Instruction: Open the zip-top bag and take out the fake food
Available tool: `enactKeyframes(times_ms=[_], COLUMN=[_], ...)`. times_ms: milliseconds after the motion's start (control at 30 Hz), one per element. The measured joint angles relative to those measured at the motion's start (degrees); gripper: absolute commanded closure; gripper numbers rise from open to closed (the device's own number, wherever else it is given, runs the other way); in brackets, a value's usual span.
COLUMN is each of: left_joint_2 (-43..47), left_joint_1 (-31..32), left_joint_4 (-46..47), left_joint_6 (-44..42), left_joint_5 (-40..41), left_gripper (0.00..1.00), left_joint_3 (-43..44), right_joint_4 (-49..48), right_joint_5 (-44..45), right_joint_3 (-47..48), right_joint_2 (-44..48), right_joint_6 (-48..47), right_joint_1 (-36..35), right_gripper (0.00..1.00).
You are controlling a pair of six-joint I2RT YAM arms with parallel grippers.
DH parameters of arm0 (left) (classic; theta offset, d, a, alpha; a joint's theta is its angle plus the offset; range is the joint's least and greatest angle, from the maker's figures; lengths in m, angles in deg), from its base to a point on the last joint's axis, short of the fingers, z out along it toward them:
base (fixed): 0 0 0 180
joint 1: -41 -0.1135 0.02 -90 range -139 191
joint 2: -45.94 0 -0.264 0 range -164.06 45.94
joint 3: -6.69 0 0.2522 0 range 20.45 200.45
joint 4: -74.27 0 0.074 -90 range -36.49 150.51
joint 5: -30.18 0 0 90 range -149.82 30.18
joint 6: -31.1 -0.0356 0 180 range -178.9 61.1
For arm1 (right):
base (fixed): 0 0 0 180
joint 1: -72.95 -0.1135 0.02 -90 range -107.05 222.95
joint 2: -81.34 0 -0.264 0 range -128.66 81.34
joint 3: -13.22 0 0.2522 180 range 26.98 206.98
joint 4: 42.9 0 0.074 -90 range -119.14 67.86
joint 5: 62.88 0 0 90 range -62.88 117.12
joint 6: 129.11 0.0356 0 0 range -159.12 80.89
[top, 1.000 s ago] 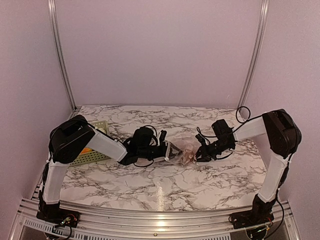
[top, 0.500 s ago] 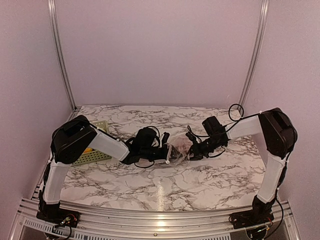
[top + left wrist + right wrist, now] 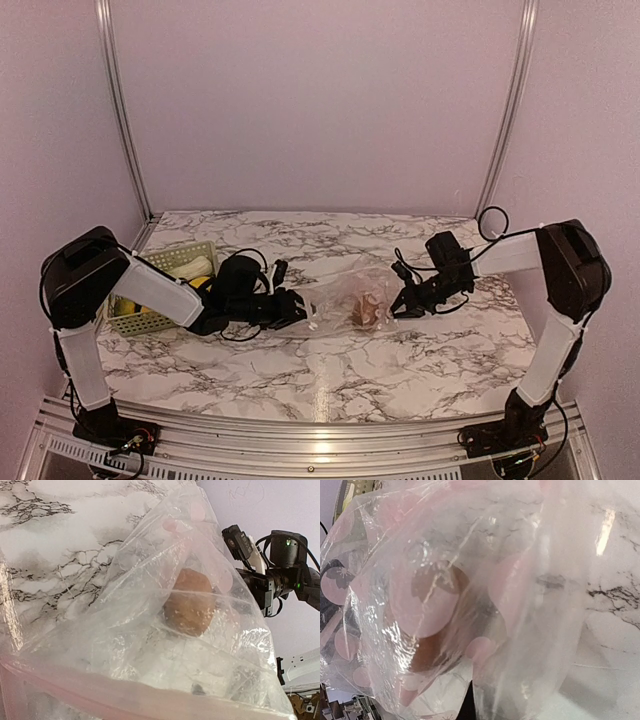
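Note:
My left gripper should keep its fingers open inside the bag (image 3: 162, 662) while my right gripper brings the brown fake food (image 3: 190, 603) closer, because the food is still too far from those fingers.
The clear zip-top bag (image 3: 340, 298) with pink dots lies stretched between my two grippers on the marble table. A brown fake food piece (image 3: 363, 309) sits inside it. My left gripper (image 3: 298, 309) is open inside the bag's left end, where the pink zip strip (image 3: 125, 695) runs. My right gripper (image 3: 400, 300) is shut on the bag's right end. The left wrist view shows the bag (image 3: 145, 570) and the brown piece (image 3: 189, 602). In the right wrist view the bag (image 3: 445, 555) fills the frame with the brown piece (image 3: 427, 652) behind the film. Both grippers' black fingers are plain to see at the bag's ends in the top view.
A pale green plastic basket (image 3: 160, 262) stands at the left edge, holding yellow and pale toy pieces (image 3: 203, 281). My left arm's cables lie beside it. The right arm (image 3: 280, 575) shows beyond the bag in the left wrist view.
My left arm has pulled back to the left. The right gripper has shifted slightly right. The bag is now drawn out longer between them.

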Motion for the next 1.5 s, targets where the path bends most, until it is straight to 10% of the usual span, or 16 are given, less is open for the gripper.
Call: enactKeyframes(times_ms=[933, 1500], left_joint_2=[-16.24, -11.34], left_joint_1=[3.50, 3.21], left_joint_4=[-10.60, -2.19], left_joint_6=[-7.80, -5.73], left_joint_5=[-1.22, -6.29], left_gripper=[0.17, 0.41], left_joint_3=[22.23, 11.10], right_joint_4=[-1.57, -7.02], right_joint_5=[-5.25, -7.34], right_joint_3=[7.69, 6.08], right_joint_2=[-10.71, -11.74], right_joint_6=[-0.70, 0.17], right_joint_1=[-9.22, -11.93], right_gripper=[1.00, 1.00])
